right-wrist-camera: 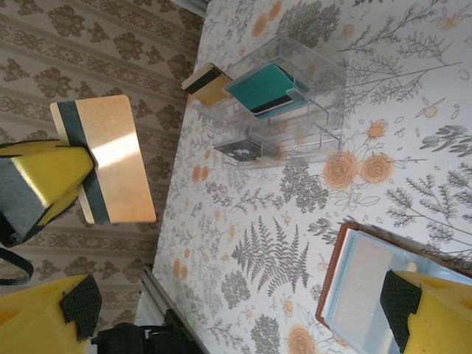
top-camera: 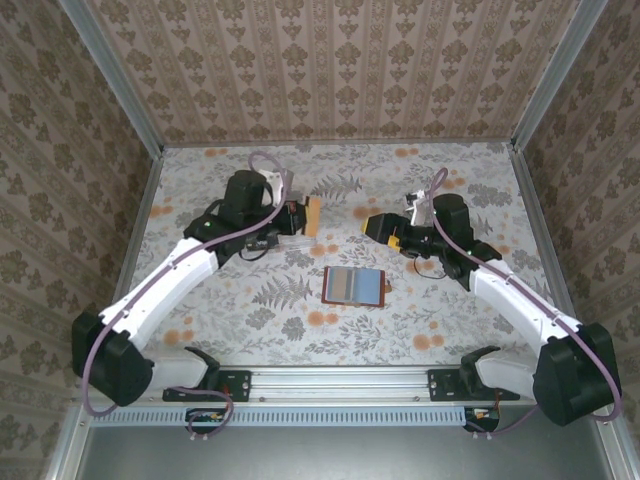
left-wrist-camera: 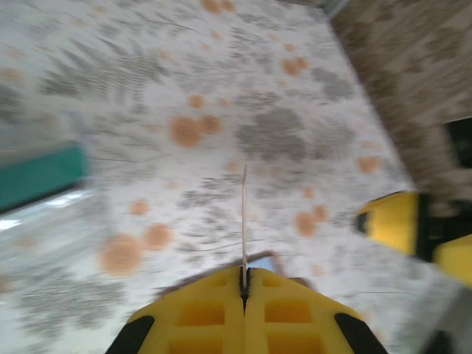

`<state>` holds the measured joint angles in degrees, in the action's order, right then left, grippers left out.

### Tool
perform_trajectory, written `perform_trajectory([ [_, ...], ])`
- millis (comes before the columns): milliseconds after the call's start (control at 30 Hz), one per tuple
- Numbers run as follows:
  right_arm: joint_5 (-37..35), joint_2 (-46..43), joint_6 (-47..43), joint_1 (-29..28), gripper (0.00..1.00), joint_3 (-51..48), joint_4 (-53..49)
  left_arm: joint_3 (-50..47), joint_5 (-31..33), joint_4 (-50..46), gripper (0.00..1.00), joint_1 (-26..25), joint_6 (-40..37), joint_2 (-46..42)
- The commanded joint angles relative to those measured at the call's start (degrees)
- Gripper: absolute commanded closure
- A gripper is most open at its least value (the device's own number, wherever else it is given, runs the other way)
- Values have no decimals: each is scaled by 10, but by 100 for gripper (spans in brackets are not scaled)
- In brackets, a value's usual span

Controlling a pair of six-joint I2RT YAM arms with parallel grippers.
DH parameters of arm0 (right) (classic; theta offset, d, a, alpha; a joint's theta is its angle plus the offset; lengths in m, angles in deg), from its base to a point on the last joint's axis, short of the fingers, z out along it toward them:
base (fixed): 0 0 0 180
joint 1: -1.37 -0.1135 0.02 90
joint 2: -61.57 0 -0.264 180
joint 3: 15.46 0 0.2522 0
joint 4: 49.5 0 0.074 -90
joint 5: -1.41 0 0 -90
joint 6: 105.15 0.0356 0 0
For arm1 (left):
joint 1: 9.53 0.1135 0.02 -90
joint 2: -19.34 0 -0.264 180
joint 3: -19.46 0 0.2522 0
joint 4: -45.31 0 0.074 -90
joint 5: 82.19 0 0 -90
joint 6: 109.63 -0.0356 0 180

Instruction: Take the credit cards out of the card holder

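Observation:
The gold card's plain side is free of the fingers, so I should keep my left gripper going to the matching card in the clear tray and let go there.
The card holder lies open on the table, a brown wallet with its blue-grey lining up. Its edge also appears in the right wrist view. My left gripper is raised behind it, shut on a gold credit card with a dark stripe. In the left wrist view that card stands edge-on between the closed yellow fingertips. My right gripper hangs open to the right of the card, with nothing between its fingers.
A clear plastic tray stands on the table beyond the wallet. It holds a teal card, a gold card and a dark card. Patterned walls close in the table on three sides.

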<state>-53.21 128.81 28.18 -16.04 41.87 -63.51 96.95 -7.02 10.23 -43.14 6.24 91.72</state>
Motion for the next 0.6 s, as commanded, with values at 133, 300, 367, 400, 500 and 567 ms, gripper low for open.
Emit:
perform_trajectory([
  [133, -27, -22, -45, 1, 0, 37, -50, -39, 186, -53, 100, 8, -421, -62],
  [300, -29, -23, -53, 1, 0, 39, -54, -68, 221, -15, 100, 20, -583, -76],
  [367, -31, -22, -54, 0, 0, 38, -54, -60, 224, -34, 100, 26, -642, -62],
  [400, -31, -21, -53, 0, 0, 38, -52, -58, 228, -43, 100, 28, -673, -55],
  [500, -31, -18, -53, 0, 0, 39, -47, -69, 256, -37, 100, 29, -769, -37],
  [567, -31, -15, -53, 0, 0, 40, -43, -86, 262, -13, 100, 29, -829, -33],
])
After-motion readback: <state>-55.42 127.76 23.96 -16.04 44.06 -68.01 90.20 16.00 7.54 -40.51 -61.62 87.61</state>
